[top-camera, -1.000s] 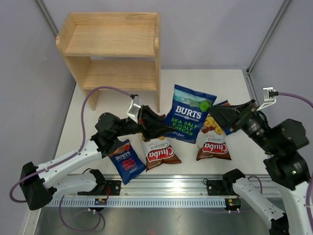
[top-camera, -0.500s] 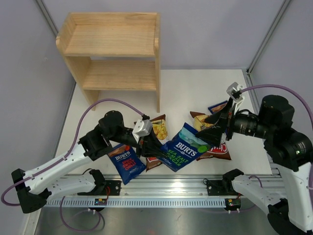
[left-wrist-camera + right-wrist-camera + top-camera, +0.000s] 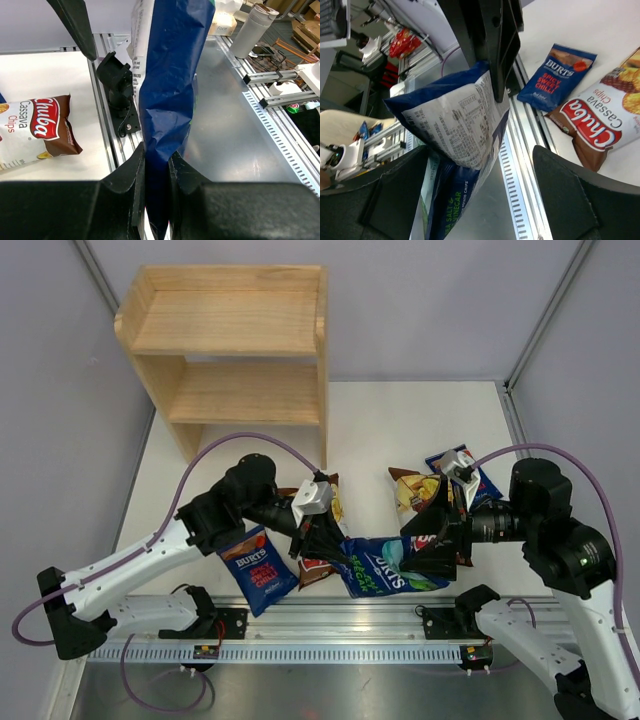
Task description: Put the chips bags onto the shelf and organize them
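Observation:
My left gripper is pinching the bunched end of the blue bag [image 3: 161, 150]. My right gripper should hold the other end [image 3: 428, 582] while my left gripper gets a deeper hold.
My left gripper [image 3: 325, 536] is shut on one edge of the blue Burts bag with green text [image 3: 385, 568], which hangs low over the table's near edge. In the left wrist view the jaws [image 3: 156, 155] pinch the blue bag [image 3: 167, 90]. My right gripper [image 3: 432, 540] is wide open, and its fingers straddle the bag's other end [image 3: 460, 125]. A red-label Burts bag [image 3: 258, 568] and a Chuba bag [image 3: 322, 508] lie by the left arm. A second Chuba bag [image 3: 412, 490] and another Burts bag [image 3: 455, 462] lie partly behind the right arm. The wooden shelf [image 3: 235, 340] stands at the back left.
A metal rail [image 3: 330, 612] with the arm mounts runs along the near edge, under the held bag. The right arm's black base bracket [image 3: 119, 90] shows in the left wrist view. Purple walls close in the left, back and right sides.
The blue bag has come down from a raised, face-up hold to low over the near edge. Both grippers moved toward the front with it, and the right jaws now stand open around it.

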Tool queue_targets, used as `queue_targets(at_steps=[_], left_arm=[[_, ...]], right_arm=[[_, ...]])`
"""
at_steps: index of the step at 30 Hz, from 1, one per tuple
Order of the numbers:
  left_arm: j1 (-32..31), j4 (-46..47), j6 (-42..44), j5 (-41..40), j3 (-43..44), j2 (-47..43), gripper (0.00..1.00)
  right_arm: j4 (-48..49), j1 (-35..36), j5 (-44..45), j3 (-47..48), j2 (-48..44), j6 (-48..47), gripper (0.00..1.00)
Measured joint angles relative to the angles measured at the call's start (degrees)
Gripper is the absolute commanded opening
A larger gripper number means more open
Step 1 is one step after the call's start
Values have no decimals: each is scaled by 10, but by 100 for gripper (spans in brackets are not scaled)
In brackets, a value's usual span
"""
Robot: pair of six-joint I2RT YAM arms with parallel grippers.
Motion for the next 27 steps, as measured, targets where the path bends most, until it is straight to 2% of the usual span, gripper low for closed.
queue_targets(at_steps=[8, 12, 16, 18, 19, 22, 23, 25, 26, 27], left_arm=[[0, -23, 14, -18, 10, 14, 0], [0, -25, 10, -41, 10, 14, 0], [0, -21, 5, -36, 10, 14, 0], [0, -17, 3, -31, 10, 14, 0], [0, -16, 2, -29, 10, 14, 0], [0, -16, -2, -28, 10, 14, 0], [0, -17, -3, -28, 10, 14, 0], [0, -20, -2, -29, 11, 14, 0], [0, -21, -2, -32, 13, 14, 0], [0, -23, -1, -36, 16, 15, 0]], right_arm=[[42, 1, 30, 28, -7, 43, 91], [18, 1, 42, 44, 3, 26, 81], [6, 1, 49, 17, 15, 13, 80], [-5, 2, 55, 9, 27, 6, 75], [-10, 2, 56, 7, 33, 3, 67], [-13, 2, 55, 6, 44, -5, 51], [-13, 2, 55, 6, 45, -8, 37], [-12, 2, 52, 6, 44, -12, 18], [-12, 2, 45, 5, 42, -12, 2], [-8, 3, 42, 6, 40, -14, 0]])
